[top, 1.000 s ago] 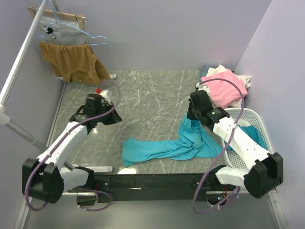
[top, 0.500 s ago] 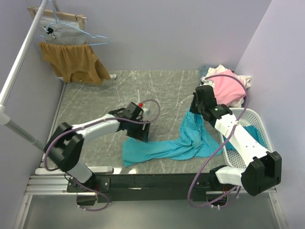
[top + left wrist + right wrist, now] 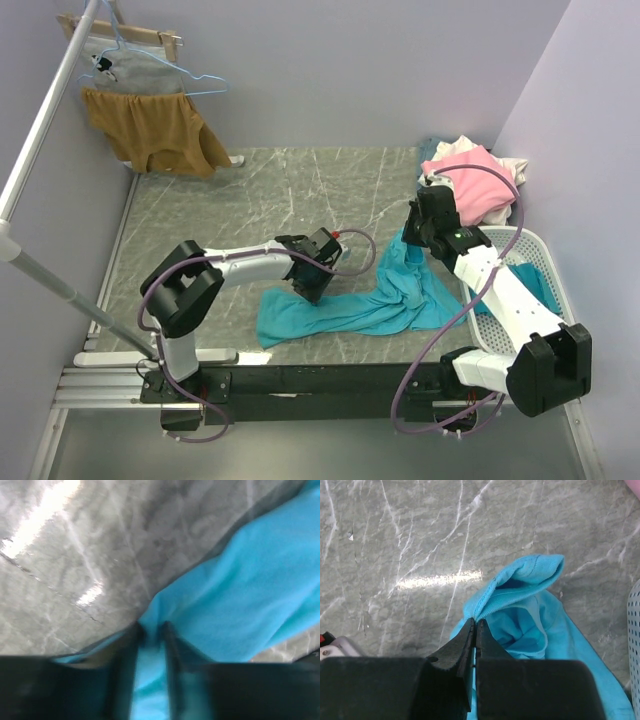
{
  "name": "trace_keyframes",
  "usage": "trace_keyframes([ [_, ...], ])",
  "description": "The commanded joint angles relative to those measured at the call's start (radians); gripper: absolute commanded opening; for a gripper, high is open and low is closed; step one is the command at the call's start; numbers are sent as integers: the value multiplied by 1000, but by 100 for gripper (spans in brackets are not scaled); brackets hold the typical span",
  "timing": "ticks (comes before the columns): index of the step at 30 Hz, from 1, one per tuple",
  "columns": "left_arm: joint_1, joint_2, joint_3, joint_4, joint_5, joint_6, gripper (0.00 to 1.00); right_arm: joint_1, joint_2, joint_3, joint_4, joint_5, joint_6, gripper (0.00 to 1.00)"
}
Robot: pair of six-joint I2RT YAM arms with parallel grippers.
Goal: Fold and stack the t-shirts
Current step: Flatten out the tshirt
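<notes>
The turquoise t-shirt lies bunched in a narrow strip (image 3: 350, 313), so my left gripper should draw the t-shirt's edge away from my right gripper, and outward from my base, before folding.
A turquoise t-shirt (image 3: 350, 310) lies crumpled across the front of the marble table (image 3: 260, 200). My left gripper (image 3: 312, 285) is down at its upper left edge. In the left wrist view the blurred fingers (image 3: 151, 627) stand a narrow gap apart with the shirt's edge (image 3: 240, 590) between them. My right gripper (image 3: 412, 240) is shut on the ribbed hem of the same shirt (image 3: 530, 615) and holds that end lifted; its jaws (image 3: 476, 622) are pressed together on the cloth. A pink t-shirt (image 3: 470, 185) tops a pile at the back right.
A white mesh basket (image 3: 520, 250) stands at the right edge with teal cloth (image 3: 535, 280) inside. A mustard-brown garment (image 3: 150, 130) and a grey one (image 3: 130, 65) hang on hangers at the back left, beside a slanted metal pole (image 3: 40, 130).
My left arm swung from the table's left side to the right and down onto the shirt's left edge, opening and then narrowing its jaws. The right gripper moved its end slightly to the right.
</notes>
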Motion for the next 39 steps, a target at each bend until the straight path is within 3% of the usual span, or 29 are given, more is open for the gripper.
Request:
trace_keyframes([
  [1,-24,53,21,-33,-85,33,1,-14,-36,-9,38,-23,-13,0],
  [7,-8,-78,33,-14,-207,-27,1,-25,-81,-2,12,-16,-16,0],
  [10,86,-245,30,1,-257,-84,1,-34,-105,-12,-5,35,-10,0],
  [15,334,-476,-50,78,-307,-153,1,-69,-38,-7,-1,60,2,0],
  [19,390,-468,-97,102,-392,-200,1,-80,116,37,34,46,42,0],
  [20,397,-459,-105,107,-430,-217,1,-80,143,51,70,53,60,7],
  [22,400,-439,-140,154,-445,-248,1,-86,222,65,116,99,77,11],
  [23,410,-432,-151,176,-451,-256,1,-87,253,86,152,115,94,28],
  [24,414,-416,-159,200,-461,-262,1,-95,288,114,144,113,99,38],
  [27,423,-380,-156,220,-447,-256,1,-98,376,174,136,97,91,50],
  [39,425,-286,-119,236,-407,-234,1,-72,252,-42,180,-154,91,53],
])
